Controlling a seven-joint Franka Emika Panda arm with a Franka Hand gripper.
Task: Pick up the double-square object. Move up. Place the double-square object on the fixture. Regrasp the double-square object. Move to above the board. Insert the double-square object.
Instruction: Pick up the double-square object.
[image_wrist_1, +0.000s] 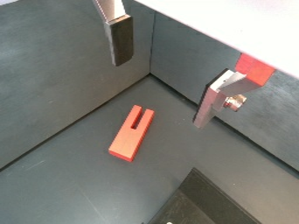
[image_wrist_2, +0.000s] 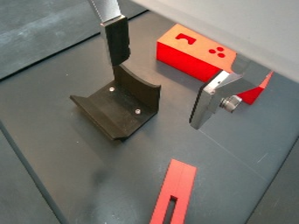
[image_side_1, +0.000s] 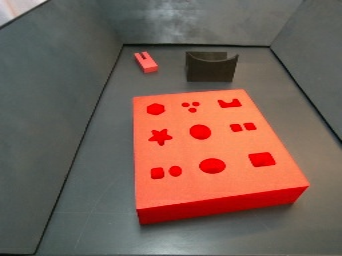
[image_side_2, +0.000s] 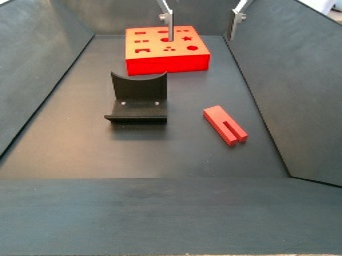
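My gripper will lower the double-square object (image_side_1: 147, 62) onto the fixture (image_side_1: 211, 59), whose slanted plate is wider than the object, so the object should rest against that plate with room on both sides.
The double-square object (image_wrist_1: 132, 133) is a small red slotted block lying flat on the dark floor; it also shows in both side views (image_side_1: 147, 62) (image_side_2: 225, 125). Beside it stands the fixture (image_wrist_2: 117, 109) (image_side_1: 210, 66) (image_side_2: 136, 100), a dark block with a curved notch. The board (image_side_1: 214, 150) (image_side_2: 167, 50) (image_wrist_2: 198, 57) is a large red slab with shaped recesses. My gripper (image_wrist_1: 162, 92) (image_wrist_2: 160, 92) hangs open high above the floor with nothing between its fingers (image_wrist_1: 121, 39). In a side view only its fingertips (image_side_2: 167, 15) show, at the upper edge over the board.
Grey walls (image_side_1: 80, 60) enclose the floor on all sides, sloping outward. The object lies between the fixture and one side wall (image_side_2: 274, 80). In a side view the board sits at the far end, behind the fixture.
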